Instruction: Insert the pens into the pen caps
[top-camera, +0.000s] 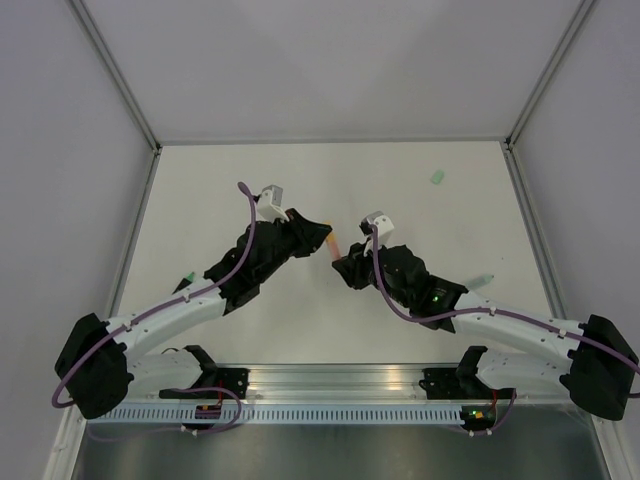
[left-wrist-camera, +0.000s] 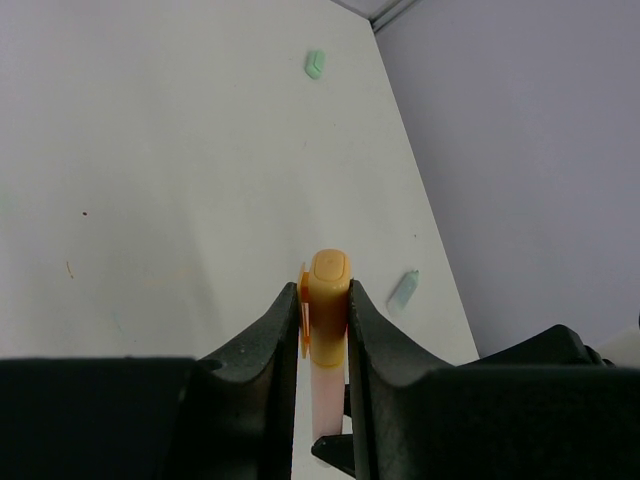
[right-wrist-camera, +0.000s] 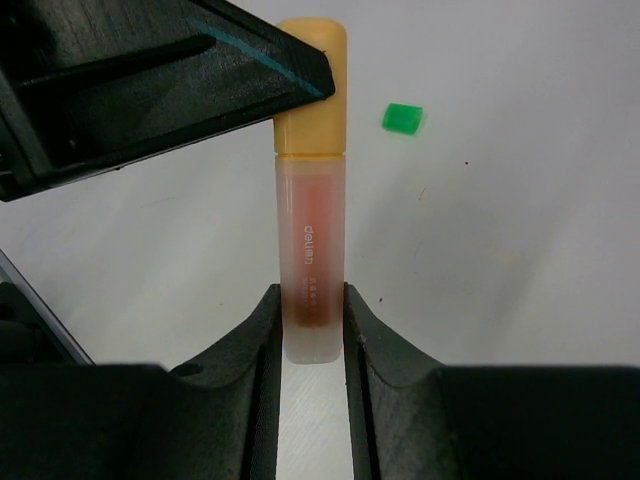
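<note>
Next, my left gripper moves to the pen's frosted body (right-wrist-camera: 312, 225) because its fingers cover the orange cap (right-wrist-camera: 318, 132). This will free the cap's end for my right gripper.
The orange pen (right-wrist-camera: 311, 260), a frosted body with orange ink, is held in the air between both grippers and also shows in the top view (top-camera: 334, 247). The orange cap (right-wrist-camera: 311, 90) sits on its far end. My left gripper (left-wrist-camera: 328, 300) is shut on the orange cap (left-wrist-camera: 328, 285). My right gripper (right-wrist-camera: 311, 315) is shut on the pen's rear end. The grippers meet at mid table, left (top-camera: 322, 233) and right (top-camera: 346, 264). A green cap (right-wrist-camera: 402, 117) lies on the table beyond. The dark-bodied pen shows partly, by the left arm.
A pale mint pen (top-camera: 484, 280) lies on the white table by the right arm and also shows in the left wrist view (left-wrist-camera: 403, 290). A small mint green cap (top-camera: 437, 177) lies at the far right, seen in the left wrist view too (left-wrist-camera: 314, 64). Grey walls enclose the table.
</note>
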